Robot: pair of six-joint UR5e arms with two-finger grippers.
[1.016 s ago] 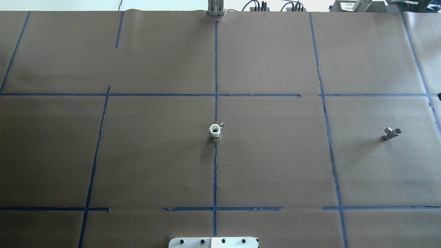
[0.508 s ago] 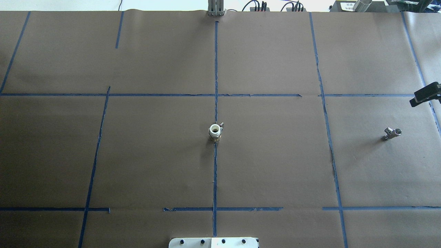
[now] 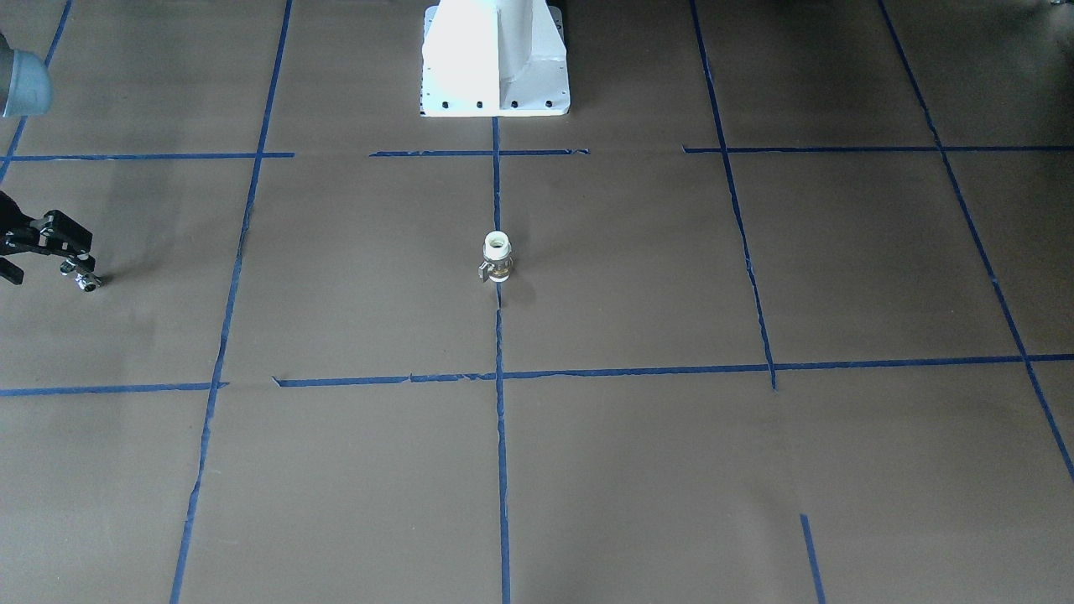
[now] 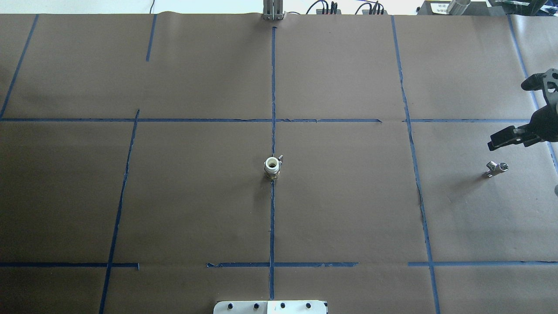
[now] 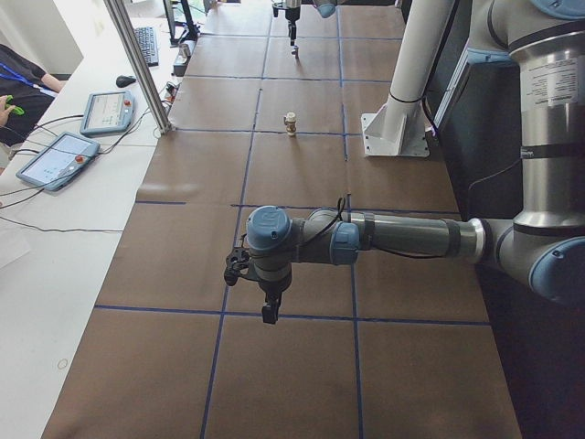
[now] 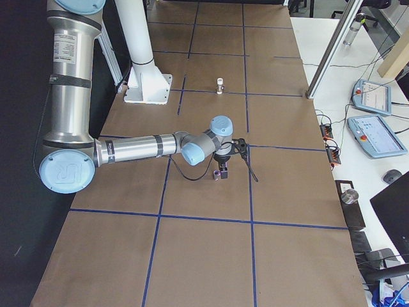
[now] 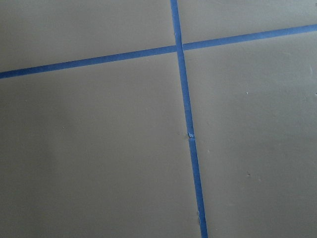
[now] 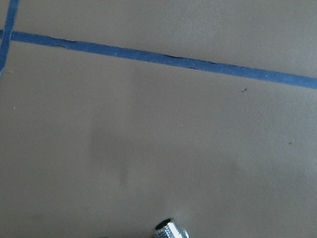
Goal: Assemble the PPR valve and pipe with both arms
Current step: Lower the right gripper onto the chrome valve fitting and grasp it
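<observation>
The chrome pipe (image 3: 84, 275) will stay in place in the PPR valve's white end when I lower it in, because that end has a round opening (image 3: 496, 241) facing up.
The PPR valve (image 4: 271, 167) stands upright on the centre tape line, white end up, also in the front view (image 3: 497, 256). The pipe (image 4: 496, 168) lies at the far right of the table, also in the front view (image 3: 84, 279) and at the bottom edge of the right wrist view (image 8: 171, 230). My right gripper (image 4: 508, 115) is open and empty, hovering just beyond the pipe, apart from it; it also shows in the front view (image 3: 46, 256). My left gripper (image 5: 265, 297) shows only in the left side view, high over bare paper.
Brown paper with blue tape lines (image 4: 273, 87) covers the table. The white pedestal base (image 3: 495, 59) stands at the robot's edge. An aluminium post (image 5: 137, 64) and teach pendants (image 5: 55, 160) stand along the operators' side.
My right gripper has come in from the right edge of the overhead view and moved inward, nearer the pipe. The valve and the pipe have not moved.
</observation>
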